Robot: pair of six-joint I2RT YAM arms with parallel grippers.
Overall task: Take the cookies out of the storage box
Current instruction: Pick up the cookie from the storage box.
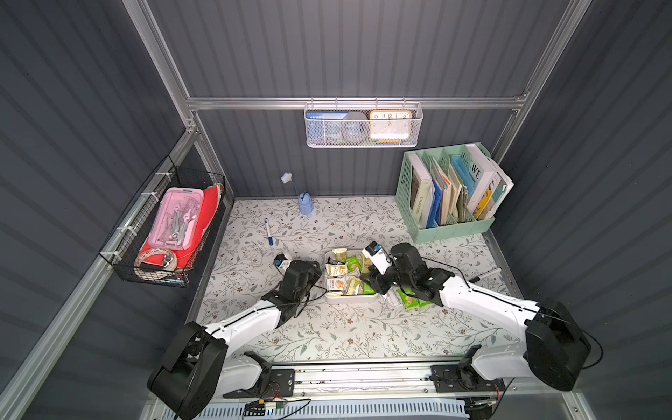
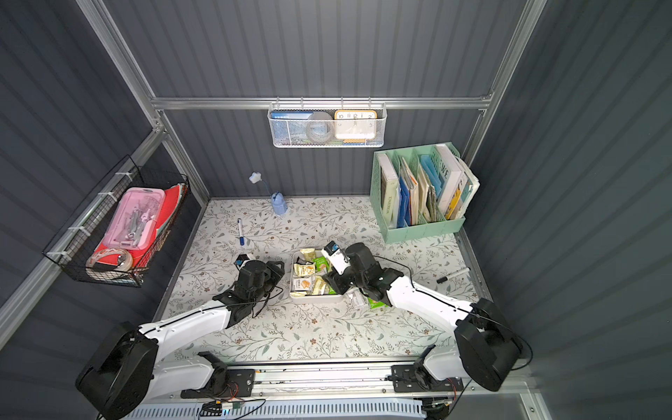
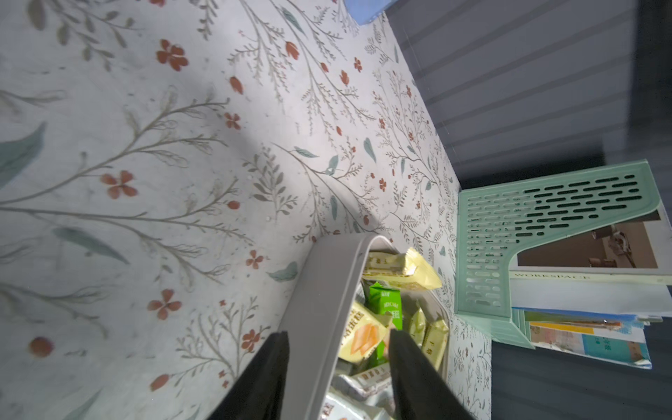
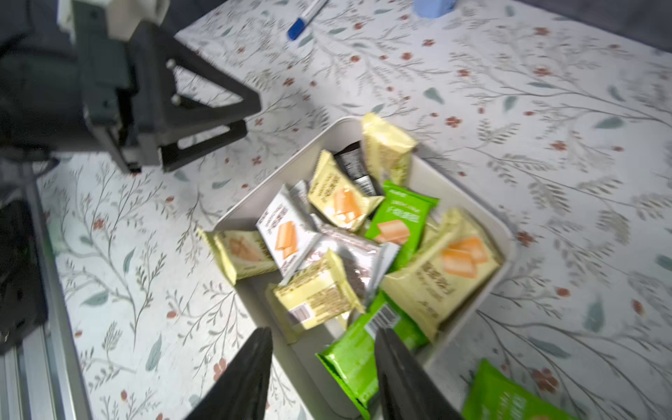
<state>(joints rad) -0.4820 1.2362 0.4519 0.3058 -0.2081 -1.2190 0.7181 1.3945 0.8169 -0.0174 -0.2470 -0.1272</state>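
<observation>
The corner pale yellow cookie's end sticks out over the storage box's rim (image 4: 218,226). My right gripper keeps moving there, open, until its fingers are on both sides of that end (image 4: 218,255).
The storage box (image 1: 351,300) (image 2: 316,299) is a shallow white tray at mid-table, holding several cookies (image 1: 340,271) (image 2: 304,270) (image 4: 342,203) in green, pale yellow, white and black packets. My right gripper (image 1: 366,280) (image 4: 323,331) hangs open over the box's near right corner, with a green packet (image 4: 349,360) lying below the gap. Two green cookies (image 1: 411,300) (image 4: 509,396) and a pale one (image 1: 391,301) lie on the table right of the box. My left gripper (image 1: 319,271) (image 3: 338,332) is open by the box's left wall (image 3: 320,309), holding nothing.
A mint-green file holder (image 1: 451,192) with books stands at the back right. A blue-capped pen (image 1: 268,232), a blue lamp (image 1: 305,203) and a black marker (image 1: 485,275) lie on the floral table. A wire basket (image 1: 163,232) with a pink case hangs on the left wall.
</observation>
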